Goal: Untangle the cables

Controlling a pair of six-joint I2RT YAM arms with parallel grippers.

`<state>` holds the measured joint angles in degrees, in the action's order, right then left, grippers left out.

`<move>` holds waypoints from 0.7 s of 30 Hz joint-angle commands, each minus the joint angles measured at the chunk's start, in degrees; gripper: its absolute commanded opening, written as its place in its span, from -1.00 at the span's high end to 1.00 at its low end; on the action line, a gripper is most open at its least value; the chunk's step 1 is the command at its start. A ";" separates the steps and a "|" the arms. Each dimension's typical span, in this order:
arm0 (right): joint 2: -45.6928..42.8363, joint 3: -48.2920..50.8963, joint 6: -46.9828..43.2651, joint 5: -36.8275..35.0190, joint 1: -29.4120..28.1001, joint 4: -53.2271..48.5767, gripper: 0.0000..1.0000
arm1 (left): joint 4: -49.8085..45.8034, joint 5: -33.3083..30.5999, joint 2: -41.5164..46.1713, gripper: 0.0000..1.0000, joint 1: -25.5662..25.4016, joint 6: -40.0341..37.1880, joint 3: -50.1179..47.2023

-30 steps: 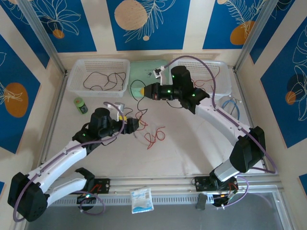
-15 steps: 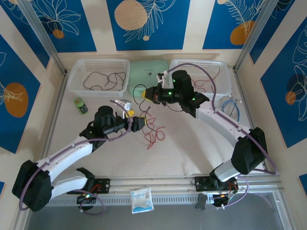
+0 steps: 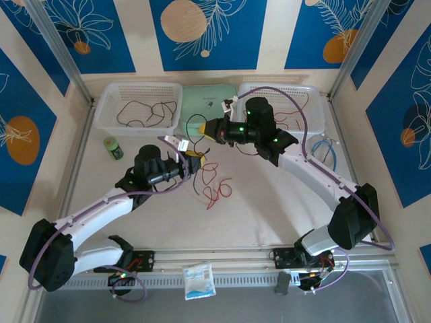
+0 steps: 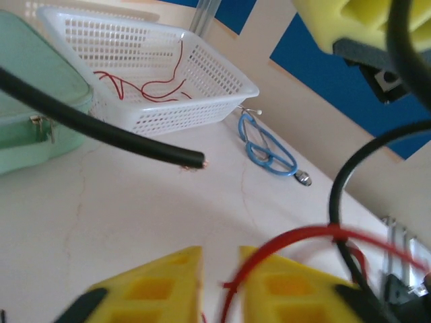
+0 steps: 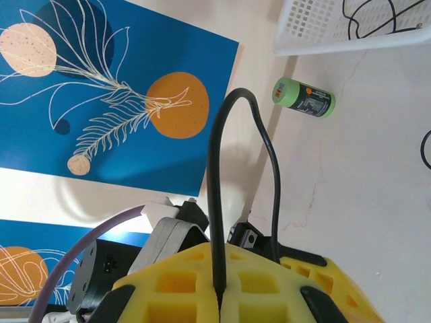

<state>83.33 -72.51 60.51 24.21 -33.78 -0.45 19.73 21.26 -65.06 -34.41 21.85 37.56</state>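
Note:
The black cable from my right gripper lies across the red cable (image 4: 336,232) at my left gripper, so my right gripper should pull the black cable away into the basket of black cables (image 3: 143,111).
A loose tangle of red cable (image 3: 217,192) lies mid-table, with a strand rising to my left gripper (image 3: 196,160). In the left wrist view the left gripper (image 4: 221,269) has its yellow fingers close together, and the red cable (image 4: 296,235) runs down between them and arcs off to the right. My right gripper (image 3: 208,129) hovers just behind, shut on a black cable (image 3: 189,131) that loops down toward the left gripper. In the right wrist view the black cable (image 5: 219,168) stands up from the closed right gripper (image 5: 221,296). A cut black cable end (image 4: 192,159) hangs in the air.
A white basket (image 3: 108,120) at the back left holds black cables, and another white basket (image 3: 316,114) at the back right holds red ones. Between them sits a green case (image 3: 210,99). A blue stethoscope (image 3: 327,149) lies right, a green cylinder (image 3: 113,148) left.
My left gripper reached right and up to the red strand, then began to close. The right gripper shifted slightly right with the black cable.

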 commanded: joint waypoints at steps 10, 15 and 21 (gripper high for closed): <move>-7.94 -1.35 -4.41 -4.35 2.15 -6.28 1.00 | -3.98 -11.35 2.96 1.00 -0.79 1.25 -1.72; -10.28 -6.41 -8.58 -6.82 3.53 -10.86 1.00 | -6.00 -17.33 2.16 1.00 -0.78 5.63 -6.38; -8.39 -13.44 -11.94 -7.11 4.38 -12.47 1.00 | -5.10 -19.01 0.90 1.00 -0.76 9.73 -11.30</move>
<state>74.56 -82.74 51.77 17.93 -29.69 -10.90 14.37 4.73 -63.83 -34.74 28.67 27.62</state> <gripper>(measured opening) 0.049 0.051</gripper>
